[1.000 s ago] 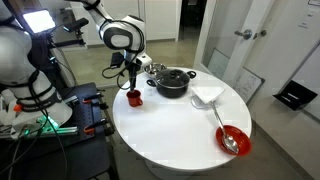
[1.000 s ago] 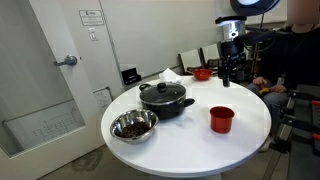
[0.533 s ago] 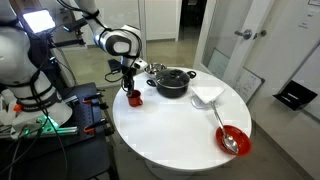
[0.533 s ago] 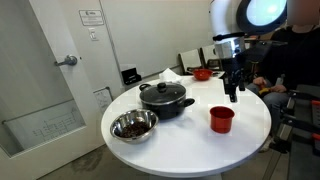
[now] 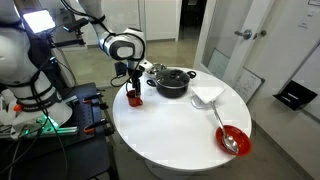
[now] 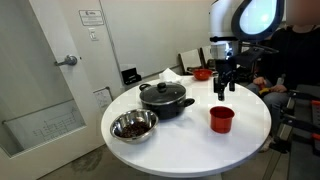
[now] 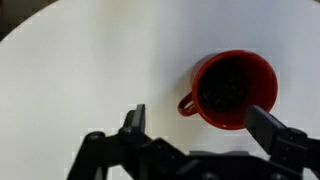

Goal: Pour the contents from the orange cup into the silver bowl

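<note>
The red cup's rim (image 6: 221,108) is below my open gripper, which is off the cup's middle, so I should lower one finger inside the cup and close on the cup's handle-side (image 7: 196,92).
The red cup (image 5: 133,97) (image 6: 221,119) stands upright near the edge of the round white table (image 5: 175,130). In the wrist view the red cup (image 7: 236,90) has dark contents and a small handle facing left. My gripper (image 5: 132,84) (image 6: 223,88) hangs just above it, open and holding nothing. In the wrist view the gripper (image 7: 200,125) sits at the cup's near rim, with the right finger (image 7: 268,126) beside the cup. The silver bowl (image 6: 133,125) (image 5: 153,67) rests beyond the dark pot, with something dark inside.
A dark two-handled pot (image 5: 172,82) (image 6: 165,98) with a lid stands to one side of the cup and silver bowl. A red bowl with a spoon (image 5: 232,139) (image 6: 202,73) and a white napkin (image 5: 207,95) lie farther along the table. A door (image 6: 45,80) is behind.
My gripper has come down and shifted over the red cup, staying open. The cup, pot and bowls have not moved.
</note>
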